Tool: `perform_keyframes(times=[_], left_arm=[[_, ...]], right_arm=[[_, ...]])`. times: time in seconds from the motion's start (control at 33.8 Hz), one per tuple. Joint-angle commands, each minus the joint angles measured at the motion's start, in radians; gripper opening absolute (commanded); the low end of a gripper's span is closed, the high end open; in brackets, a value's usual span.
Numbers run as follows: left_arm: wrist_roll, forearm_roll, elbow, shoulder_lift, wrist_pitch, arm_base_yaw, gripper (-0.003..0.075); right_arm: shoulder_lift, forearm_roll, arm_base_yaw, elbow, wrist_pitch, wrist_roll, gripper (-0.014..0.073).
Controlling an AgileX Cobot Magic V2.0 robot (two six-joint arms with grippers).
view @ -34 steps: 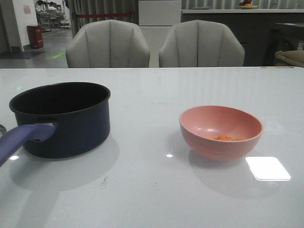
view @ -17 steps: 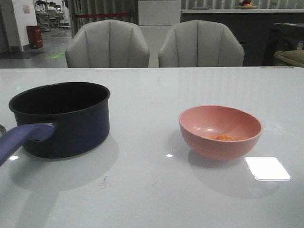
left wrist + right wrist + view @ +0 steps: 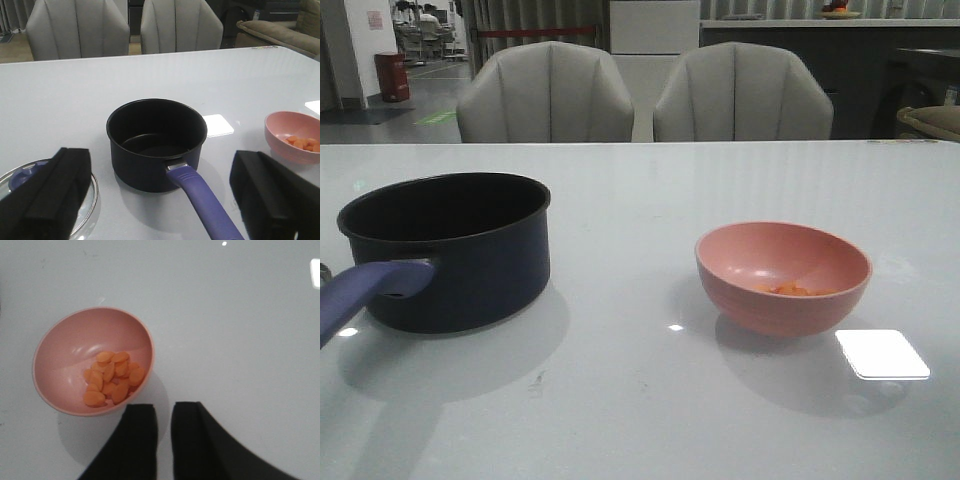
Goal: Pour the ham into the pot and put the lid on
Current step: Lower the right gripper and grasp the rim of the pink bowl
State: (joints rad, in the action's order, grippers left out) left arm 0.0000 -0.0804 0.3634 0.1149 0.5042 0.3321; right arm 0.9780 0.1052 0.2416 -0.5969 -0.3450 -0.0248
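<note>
My gripper will get all of the orange ham bits (image 3: 794, 290) out when it pours and leave the salmon-pink bowl empty, because the bowl has them as loose pieces in its smooth hollow (image 3: 770, 258).
The dark navy pot (image 3: 445, 250) stands at the left of the table, its purple-blue handle (image 3: 360, 290) pointing toward me. The salmon-pink bowl (image 3: 783, 280) at the right holds the orange ham bits (image 3: 790, 290). In the left wrist view my left gripper (image 3: 161, 165) is wide open just in front of the pot (image 3: 156, 142), straddling its handle (image 3: 202, 200). The glass lid (image 3: 86, 186) lies flat beside the pot, half hidden by one finger. In the right wrist view my right gripper (image 3: 163, 407) is nearly closed and empty, above the table beside the bowl (image 3: 75, 347) and ham (image 3: 112, 377).
Two grey chairs (image 3: 545, 95) stand behind the table's far edge. A bright light reflection (image 3: 882, 354) lies on the glossy tabletop right of the bowl. No gripper shows in the front view.
</note>
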Motion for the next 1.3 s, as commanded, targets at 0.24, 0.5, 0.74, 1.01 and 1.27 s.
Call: perform_keyframes(times=[0.24,0.5,0.74,1.01,1.27], left_arm=[[0.0,-0.012,0.026,0.013,-0.07,0.008,0.0583],[0.0,-0.012,0.026,0.013,-0.07,0.008,0.0583],[0.0,-0.012,0.026,0.013,-0.07,0.008,0.0583],[0.0,-0.012,0.026,0.013,-0.07,0.008,0.0583],[0.0,-0.012,0.026,0.013,-0.07,0.008,0.0583]], right_arm=[[0.395,0.002,0.01,-0.298,-0.023,0.0,0.0608],[0.602,0.003,0.004,-0.396,-0.021,0.0,0.0606],[0.705,0.033,0.004,-0.439,-0.032,0.0,0.0376],[0.72,0.115,0.004,-0.44,-0.021,0.0,0.0126],[0.703,0.114,0.005,-0.516,-0.073,0.0,0.0127]])
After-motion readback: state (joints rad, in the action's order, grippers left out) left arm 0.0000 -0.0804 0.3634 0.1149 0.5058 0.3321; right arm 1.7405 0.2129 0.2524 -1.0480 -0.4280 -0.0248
